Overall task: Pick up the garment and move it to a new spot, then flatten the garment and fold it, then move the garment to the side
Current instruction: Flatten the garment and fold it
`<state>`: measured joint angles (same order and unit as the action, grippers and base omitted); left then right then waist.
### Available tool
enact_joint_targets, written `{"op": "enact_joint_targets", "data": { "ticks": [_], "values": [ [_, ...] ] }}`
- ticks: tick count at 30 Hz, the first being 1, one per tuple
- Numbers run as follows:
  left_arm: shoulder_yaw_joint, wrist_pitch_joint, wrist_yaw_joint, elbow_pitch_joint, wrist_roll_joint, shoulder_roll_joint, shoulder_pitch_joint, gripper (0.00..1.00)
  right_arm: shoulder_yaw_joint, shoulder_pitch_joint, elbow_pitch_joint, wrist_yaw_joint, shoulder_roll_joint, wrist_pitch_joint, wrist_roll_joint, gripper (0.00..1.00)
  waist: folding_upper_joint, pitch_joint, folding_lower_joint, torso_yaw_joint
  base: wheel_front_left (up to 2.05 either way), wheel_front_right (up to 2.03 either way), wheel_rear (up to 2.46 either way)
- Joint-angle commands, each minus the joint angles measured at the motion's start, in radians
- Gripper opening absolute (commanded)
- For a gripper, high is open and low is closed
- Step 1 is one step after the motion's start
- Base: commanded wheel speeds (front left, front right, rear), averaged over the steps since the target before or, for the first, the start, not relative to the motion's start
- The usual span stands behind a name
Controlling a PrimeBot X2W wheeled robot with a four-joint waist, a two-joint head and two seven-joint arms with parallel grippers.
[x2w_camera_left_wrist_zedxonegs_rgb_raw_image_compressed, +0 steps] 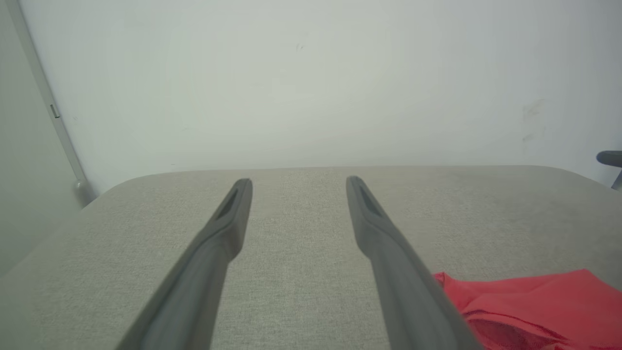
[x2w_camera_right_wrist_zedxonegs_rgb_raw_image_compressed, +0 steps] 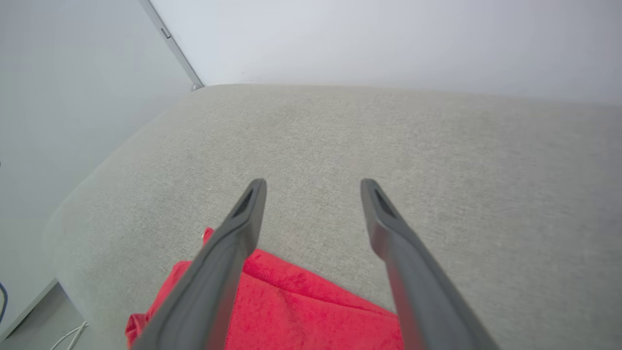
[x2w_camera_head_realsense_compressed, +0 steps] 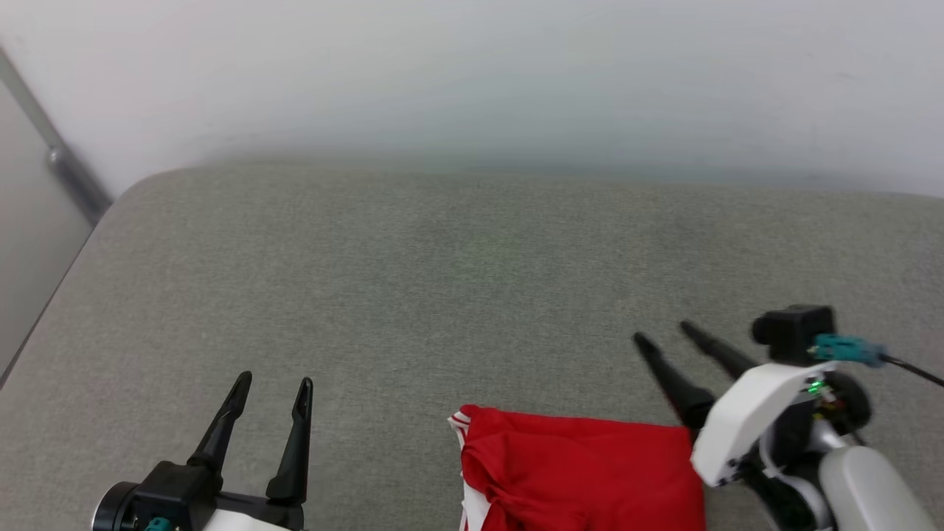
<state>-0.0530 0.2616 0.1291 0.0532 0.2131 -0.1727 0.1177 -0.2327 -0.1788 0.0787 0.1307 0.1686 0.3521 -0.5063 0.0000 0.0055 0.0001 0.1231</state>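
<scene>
The red cloth of the garment (x2w_camera_head_realsense_compressed: 611,473) is folded over the white trim (x2w_camera_head_realsense_compressed: 474,508), so I expect the garment to stay folded together when I move it to the side.
The garment (x2w_camera_head_realsense_compressed: 582,472), red with a strip of white trim at its left edge, lies folded at the near edge of the grey cushioned surface (x2w_camera_head_realsense_compressed: 457,280), running out of the head view's bottom. My right gripper (x2w_camera_head_realsense_compressed: 664,333) stands open above the garment's far right corner, holding nothing. In the right wrist view the right gripper (x2w_camera_right_wrist_zedxonegs_rgb_raw_image_compressed: 313,182) has its fingers spread, with the garment (x2w_camera_right_wrist_zedxonegs_rgb_raw_image_compressed: 311,311) lying below and between them. My left gripper (x2w_camera_head_realsense_compressed: 273,382) is open at the lower left, well clear of the cloth. In the left wrist view the left gripper (x2w_camera_left_wrist_zedxonegs_rgb_raw_image_compressed: 299,181) points across bare cushion, and the garment (x2w_camera_left_wrist_zedxonegs_rgb_raw_image_compressed: 534,306) lies at the lower right.
A pale wall (x2w_camera_head_realsense_compressed: 472,74) rises behind the surface. A grey metal post (x2w_camera_head_realsense_compressed: 59,155) slants down at the far left, past the rounded left corner of the cushion. Pale cables (x2w_camera_right_wrist_zedxonegs_rgb_raw_image_compressed: 68,335) lie on the floor beyond the cushion's edge.
</scene>
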Motion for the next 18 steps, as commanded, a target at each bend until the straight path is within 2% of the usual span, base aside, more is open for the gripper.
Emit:
{"op": "enact_joint_targets", "data": {
  "ticks": [1,5,9,13,18],
  "values": [
    [0.003,0.004,0.001,0.002,0.001,0.007,-0.012,1.0,0.027,-0.014,-0.02,0.0,0.032,-0.045,0.052,1.0,0.0,0.001,-0.0001,-0.022,0.0,0.0,0.0],
    [0.008,0.003,0.001,0.003,0.002,0.016,-0.013,1.0,0.083,-0.008,-0.046,0.0,0.114,-0.15,0.198,1.0,0.0,0.005,-0.0001,-0.053,0.0,0.0,0.0],
    [0.006,0.003,0.001,0.002,-0.002,0.026,-0.008,1.0,0.165,0.045,-0.067,0.0,0.14,-0.264,0.268,1.0,0.0,0.009,-0.0001,-0.071,0.0,0.0,0.0],
    [0.007,0.003,0.001,0.005,0.007,0.038,0.001,1.0,0.232,0.108,-0.102,0.0,0.115,-0.366,0.283,1.0,0.0,0.012,-0.0001,-0.079,0.0,0.0,0.0],
    [0.015,0.003,0.001,0.017,0.015,0.048,0.026,1.0,0.253,0.175,-0.143,0.0,0.081,-0.449,0.3,1.0,0.0,0.011,-0.0001,-0.082,0.0,0.0,0.0]
  ]
}}
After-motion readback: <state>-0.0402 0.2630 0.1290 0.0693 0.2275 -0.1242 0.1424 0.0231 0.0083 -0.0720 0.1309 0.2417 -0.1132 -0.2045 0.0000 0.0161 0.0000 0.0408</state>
